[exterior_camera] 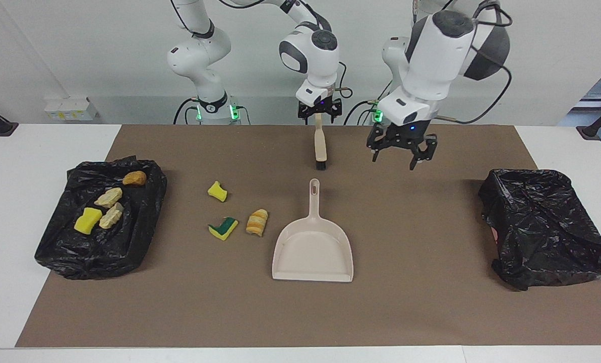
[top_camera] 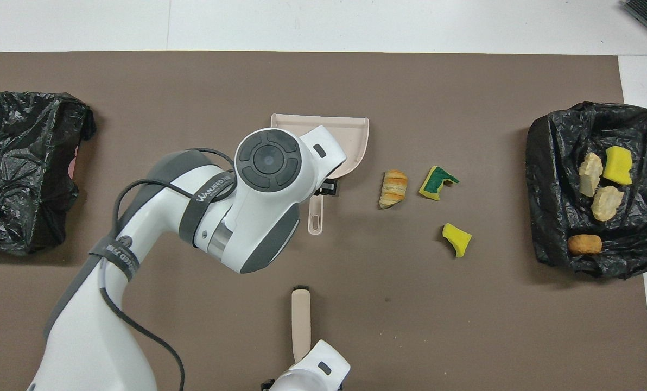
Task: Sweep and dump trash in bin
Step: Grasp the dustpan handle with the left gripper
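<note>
Next, my left gripper takes the dustpan's handle (exterior_camera: 314,196) and turns the beige dustpan's wide edge (exterior_camera: 312,279) toward the scraps before my right gripper sweeps, because that edge faces away from the roll.
Three trash scraps lie on the brown mat: a yellow sponge bit (exterior_camera: 218,191) (top_camera: 456,239), a yellow-green sponge (exterior_camera: 223,228) (top_camera: 437,182) and an orange-striped roll (exterior_camera: 257,222) (top_camera: 393,188). Several more scraps (exterior_camera: 106,206) (top_camera: 600,184) lie in the black-lined bin (exterior_camera: 78,252) (top_camera: 546,163) at the right arm's end. The beige dustpan (exterior_camera: 313,247) (top_camera: 350,136) lies flat beside the roll. My right gripper (exterior_camera: 319,113) is shut on the brush (exterior_camera: 320,143) (top_camera: 300,320), which hangs bristles-down. My left gripper (exterior_camera: 396,155) is open and empty, raised over the mat beside the dustpan's handle.
A second black-lined bin (exterior_camera: 542,227) (top_camera: 19,168) stands at the left arm's end of the mat. In the overhead view the left arm covers part of the dustpan and its handle. White table shows around the mat.
</note>
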Robot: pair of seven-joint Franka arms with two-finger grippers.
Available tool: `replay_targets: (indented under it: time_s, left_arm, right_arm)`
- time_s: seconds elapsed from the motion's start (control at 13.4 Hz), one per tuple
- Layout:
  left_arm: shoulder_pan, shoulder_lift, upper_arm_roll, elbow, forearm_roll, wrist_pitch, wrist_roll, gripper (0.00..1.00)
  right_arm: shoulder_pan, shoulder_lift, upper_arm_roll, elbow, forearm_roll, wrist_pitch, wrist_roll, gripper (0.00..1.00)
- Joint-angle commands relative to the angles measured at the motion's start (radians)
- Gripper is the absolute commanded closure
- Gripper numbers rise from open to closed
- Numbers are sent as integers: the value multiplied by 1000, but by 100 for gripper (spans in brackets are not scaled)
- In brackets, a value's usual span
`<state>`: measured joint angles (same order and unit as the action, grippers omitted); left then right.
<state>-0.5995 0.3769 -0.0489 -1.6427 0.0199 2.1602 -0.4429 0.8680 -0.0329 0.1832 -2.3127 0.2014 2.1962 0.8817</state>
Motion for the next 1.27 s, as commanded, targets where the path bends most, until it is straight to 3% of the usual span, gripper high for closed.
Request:
replay_targets:
  time_s: [0.0, 0.3, 0.45, 0.6, 0.67, 0.97, 1.12, 1.2]
  left_arm:
    - [-34, 60, 17, 9, 23, 58, -63, 0]
    - [-42, 66, 17, -23, 22, 96, -79, 0]
    - [-48, 66, 15, -49, 19, 107, -80, 0]
    - [-48, 66, 15, -58, 15, 106, -80, 8]
    - [-48, 66, 15, -58, 11, 106, -82, 19]
    - [-40, 65, 17, -43, 17, 107, -66, 99]
    - [-34, 63, 17, -36, 18, 109, -68, 100]
    - [-37, 62, 17, -35, 14, 107, -68, 100]
  right_arm:
    - [14, 5, -2, -23, 32, 37, 23, 31]
    - [16, 5, -2, -31, 32, 36, 25, 51]
    - [16, 7, -4, -31, 33, 36, 20, 52]
    - [16, 5, -2, -33, 33, 31, 25, 52]
    - [16, 5, -2, -34, 33, 31, 17, 52]
    - [17, 14, -2, -36, 33, 27, 11, 58]
    - [17, 16, -2, -36, 33, 25, 6, 77]
    - [17, 16, -2, -33, 33, 19, 6, 93]
